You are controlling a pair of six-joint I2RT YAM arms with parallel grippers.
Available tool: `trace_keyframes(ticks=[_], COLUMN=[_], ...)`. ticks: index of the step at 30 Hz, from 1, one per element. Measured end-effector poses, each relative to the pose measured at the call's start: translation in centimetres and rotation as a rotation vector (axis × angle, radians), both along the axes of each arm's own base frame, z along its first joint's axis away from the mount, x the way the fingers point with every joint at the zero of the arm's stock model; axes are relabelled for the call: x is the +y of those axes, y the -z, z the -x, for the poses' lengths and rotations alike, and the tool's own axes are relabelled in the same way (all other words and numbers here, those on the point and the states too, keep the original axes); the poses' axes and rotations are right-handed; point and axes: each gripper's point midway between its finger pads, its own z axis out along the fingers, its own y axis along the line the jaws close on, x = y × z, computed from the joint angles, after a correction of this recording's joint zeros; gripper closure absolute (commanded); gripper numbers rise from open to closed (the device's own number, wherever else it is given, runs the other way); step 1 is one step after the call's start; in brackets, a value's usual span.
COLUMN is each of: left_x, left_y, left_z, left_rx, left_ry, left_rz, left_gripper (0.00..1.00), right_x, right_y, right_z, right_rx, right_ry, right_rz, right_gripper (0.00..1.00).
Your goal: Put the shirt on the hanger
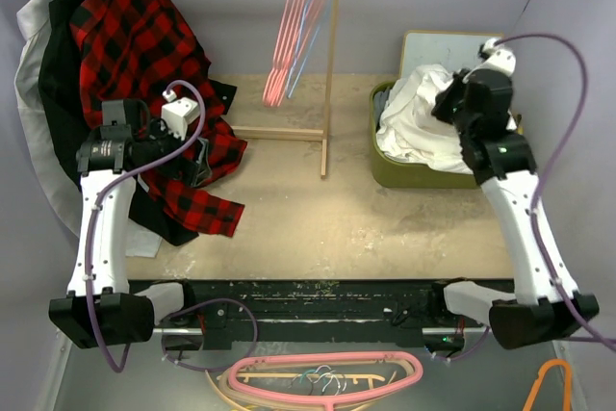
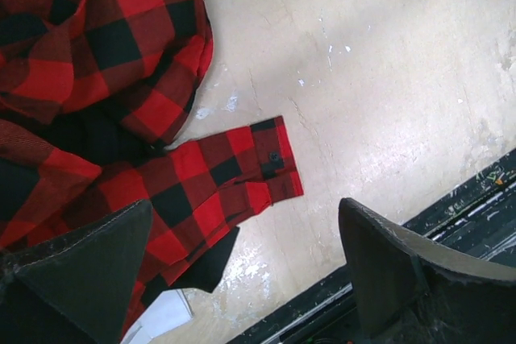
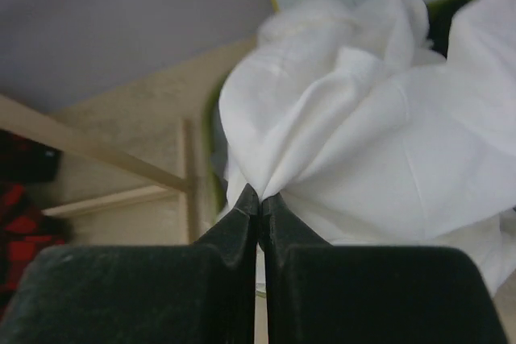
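Observation:
The white shirt lies bunched (image 1: 414, 120) in the basket, beyond the robot's left gripper, so the right gripper should pull it toward the rack post (image 1: 324, 151) so that both grippers can take hold of it.
The white shirt (image 1: 416, 122) rises bunched from an olive-green basket (image 1: 404, 176) at the right. My right gripper (image 1: 445, 103) is raised well above the basket, lifting the shirt (image 3: 363, 142), and in the right wrist view it is shut (image 3: 260, 196) on a pinched fold of it. A light-blue hanger (image 1: 310, 40) hangs among pink ones on the rail at the back. My left gripper (image 1: 197, 156) hovers over the floor at the left. Its jaws stand wide apart (image 2: 246, 203) with nothing between them, above a red-and-black plaid sleeve cuff (image 2: 242, 167).
A red-and-black plaid shirt (image 1: 144, 40) drapes from the rail's left end down to the floor. The wooden rack post (image 1: 330, 93) stands between the two arms. Pink hangers (image 1: 289, 36) hang on the rail. Another pink hanger (image 1: 327, 372) and an orange one (image 1: 549, 384) lie at the near edge.

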Motion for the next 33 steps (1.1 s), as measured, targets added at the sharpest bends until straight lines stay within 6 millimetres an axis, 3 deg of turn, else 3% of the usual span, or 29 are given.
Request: trace_keyframes(ticks=[4, 7, 10, 13, 15, 17, 20, 23, 26, 30, 33], left_x=[-0.7, -1.8, -2.6, -3.4, -4.0, -4.5, -5.1, -5.3, -4.9, -4.3, -5.1], left_y=[0.3, -0.1, -1.1, -1.9, -2.1, -2.2, -2.4, -2.6, -2.0, -0.3, 0.5], left_z=[0.4, 1.2, 1.5, 2.0, 2.5, 3.0, 3.7, 4.4, 4.5, 4.4, 4.1], left_rx=[0.024, 0.037, 0.017, 0.003, 0.007, 0.010, 0.002, -0.021, -0.045, -0.038, -0.056], left_ry=[0.039, 0.088, 0.128, 0.170, 0.200, 0.231, 0.281, 0.332, 0.359, 0.400, 0.452], left_rz=[0.031, 0.076, 0.110, 0.149, 0.177, 0.197, 0.214, 0.205, 0.161, 0.091, 0.039], left_gripper=[0.00, 0.00, 0.00, 0.00, 0.01, 0.01, 0.01, 0.01, 0.01, 0.01, 0.01], right_x=[3.3, 7.6, 13.1, 19.4, 22.3, 23.7, 24.5, 24.5, 22.8, 17.8, 16.0], right_y=[-11.0, -18.0, -21.8, -23.3, -22.7, -20.7, -16.1, -11.0, -6.2, 0.0, 2.2], right_z=[1.8, 4.5, 8.0, 12.7, 15.1, 16.0, 15.2, 13.1, 10.4, 5.7, 3.6], right_rx=[-0.251, -0.420, -0.507, -0.540, -0.546, -0.513, -0.408, -0.301, -0.209, -0.103, -0.061], right_ry=[-0.194, -0.440, -0.704, -1.022, -1.203, -1.288, -1.299, -1.233, -1.112, -0.867, -0.775], right_rz=[-0.085, -0.160, -0.223, -0.290, -0.344, -0.384, -0.398, -0.378, -0.362, -0.355, -0.356], right_gripper=[1.00, 1.00, 1.00, 1.00, 1.00, 1.00, 1.00, 1.00, 1.00, 1.00, 1.00])
